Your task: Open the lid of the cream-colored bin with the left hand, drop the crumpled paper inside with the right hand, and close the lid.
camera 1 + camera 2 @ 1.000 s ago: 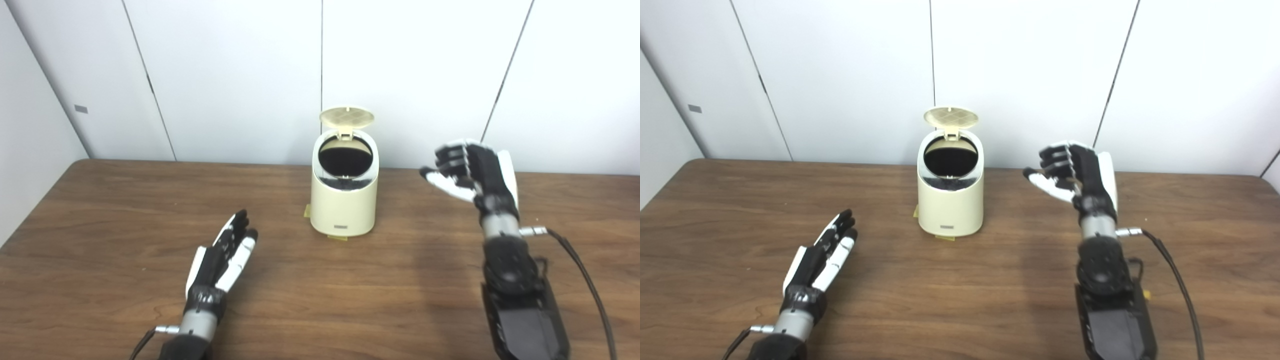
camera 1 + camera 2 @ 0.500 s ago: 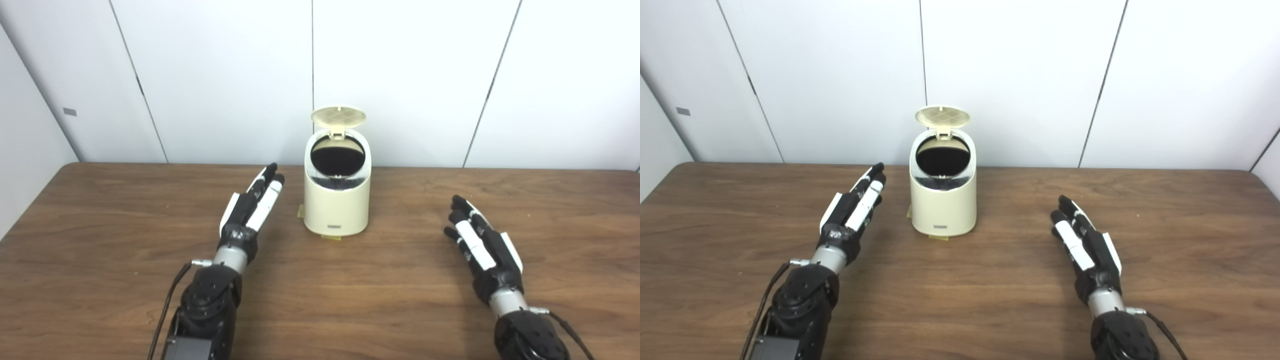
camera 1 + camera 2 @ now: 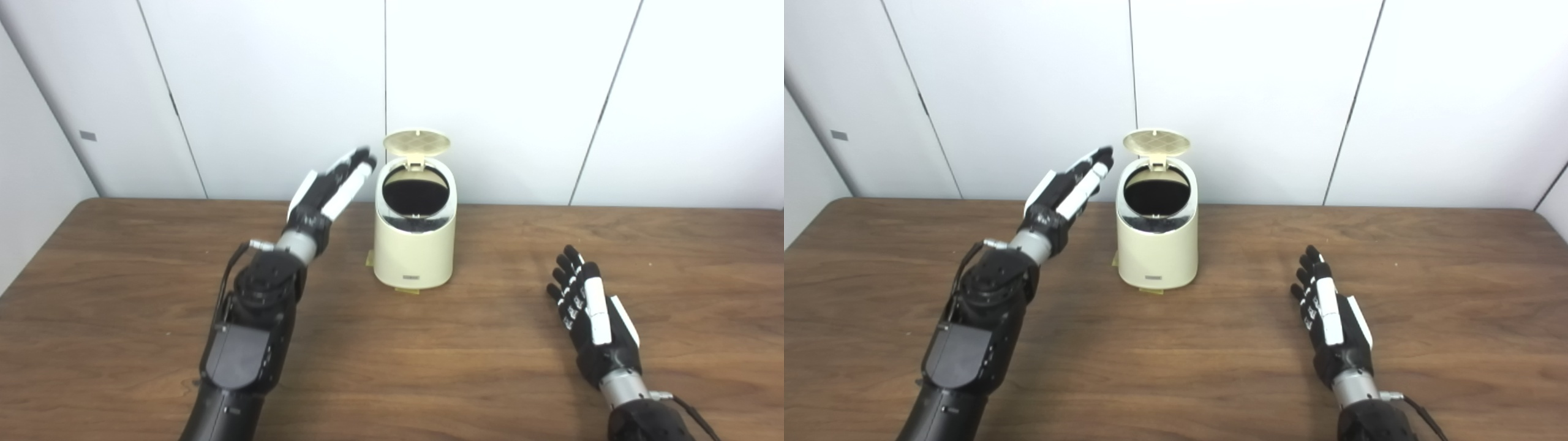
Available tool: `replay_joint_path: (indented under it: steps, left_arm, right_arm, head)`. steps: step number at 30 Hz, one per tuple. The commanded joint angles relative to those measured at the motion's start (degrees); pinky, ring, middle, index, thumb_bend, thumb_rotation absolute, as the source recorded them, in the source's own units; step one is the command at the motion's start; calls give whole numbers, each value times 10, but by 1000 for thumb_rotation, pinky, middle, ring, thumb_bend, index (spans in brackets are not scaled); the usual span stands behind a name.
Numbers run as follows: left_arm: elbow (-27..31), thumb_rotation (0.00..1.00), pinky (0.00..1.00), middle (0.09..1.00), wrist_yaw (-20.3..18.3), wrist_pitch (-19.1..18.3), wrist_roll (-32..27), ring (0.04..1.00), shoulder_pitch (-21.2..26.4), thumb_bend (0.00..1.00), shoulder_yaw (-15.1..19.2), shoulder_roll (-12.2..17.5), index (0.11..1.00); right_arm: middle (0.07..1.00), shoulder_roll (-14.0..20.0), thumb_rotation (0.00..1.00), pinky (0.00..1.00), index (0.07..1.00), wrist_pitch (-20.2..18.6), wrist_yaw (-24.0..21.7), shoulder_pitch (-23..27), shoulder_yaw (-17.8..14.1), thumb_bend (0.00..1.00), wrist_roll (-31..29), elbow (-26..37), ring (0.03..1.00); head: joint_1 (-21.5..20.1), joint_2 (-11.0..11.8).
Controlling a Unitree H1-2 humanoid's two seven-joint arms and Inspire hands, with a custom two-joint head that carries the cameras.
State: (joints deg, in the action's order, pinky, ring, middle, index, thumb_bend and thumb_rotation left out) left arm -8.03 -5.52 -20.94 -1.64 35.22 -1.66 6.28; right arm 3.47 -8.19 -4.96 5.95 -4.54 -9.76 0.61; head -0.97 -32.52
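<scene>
I see a small catch (image 3: 416, 216) at the front rim of the bin's opening, so the round lid (image 3: 416, 143) will swing down and stay shut when I push it closed.
The cream-colored bin (image 3: 415, 245) stands at the back middle of the wooden table (image 3: 392, 367). Its round lid (image 3: 416, 141) is flipped up at the rear, and the dark opening (image 3: 415, 195) faces me. My left hand (image 3: 327, 187) is raised to the left of the bin's top, open, fingers stretched flat toward the lid and apart from it. My right hand (image 3: 588, 312) lies low over the table at the front right, open and empty. I see no crumpled paper in either view.
White wall panels (image 3: 508, 92) rise just behind the table's back edge. Bits of yellow tape (image 3: 405, 290) show under the bin's base. A cable (image 3: 695, 410) trails from the right wrist.
My left hand has risen and reached forward from low on the table to beside the bin's top. My right hand came down from beside the bin and drew back to the front right.
</scene>
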Motion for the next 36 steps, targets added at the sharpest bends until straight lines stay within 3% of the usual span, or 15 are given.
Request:
replay_joint_path:
  steps: [1, 6, 13, 17, 20, 25, 29, 34, 36]
  left_arm:
    - [4, 738, 1000, 997, -2, 3, -2, 1000, 30, 552, 6, 4, 974]
    - [-12, 812, 999, 979, 2, 27, 0, 989, 51, 562, 8, 0, 959]
    - [-8, 798, 999, 973, 4, 34, 4, 985, 78, 570, 5, -8, 959]
    - [12, 784, 952, 932, 18, 48, 74, 947, 80, 584, -38, 8, 901]
    - [23, 838, 917, 921, 17, 45, 137, 944, 80, 557, -77, 26, 833]
    - [27, 843, 966, 934, 7, 55, 156, 969, 79, 532, -92, 28, 811]
    - [34, 892, 887, 878, 2, 55, 192, 919, 81, 541, -113, 37, 755]
    - [41, 941, 765, 870, -18, 84, 312, 900, 92, 637, -192, 87, 669]
    - [50, 927, 758, 858, -23, 84, 360, 888, 94, 650, -216, 98, 657]
  right_arm:
    - [999, 7, 926, 1000, 1000, 4, -5, -2, 9, 662, 13, -10, 998]
    - [980, 11, 928, 1000, 991, 13, -2, 2, 20, 641, 27, -20, 979]
    - [964, 10, 955, 1000, 993, 23, 3, 1, 25, 608, 38, -30, 965]
    - [959, 6, 951, 1000, 1000, 21, 11, 3, 18, 601, 36, -37, 955]
    - [962, 6, 961, 1000, 1000, 19, 14, 5, 15, 590, 37, -41, 955]
    - [963, 7, 965, 1000, 1000, 15, 17, 7, 16, 579, 44, -45, 952]
    - [957, 1, 952, 992, 1000, 22, 23, 7, 10, 587, 39, -52, 948]
    - [919, -17, 799, 986, 945, 28, 37, 10, -5, 513, 29, -59, 930]
    - [915, -19, 768, 973, 943, 29, 40, 12, -5, 504, 33, -62, 926]
  head:
    - [-1, 0]
    - [-2, 0]
    - [-1, 3]
    - [-3, 3]
    - [-8, 1]
    - [-12, -1]
    - [-15, -1]
    - [-16, -3]
    - [-16, -5]
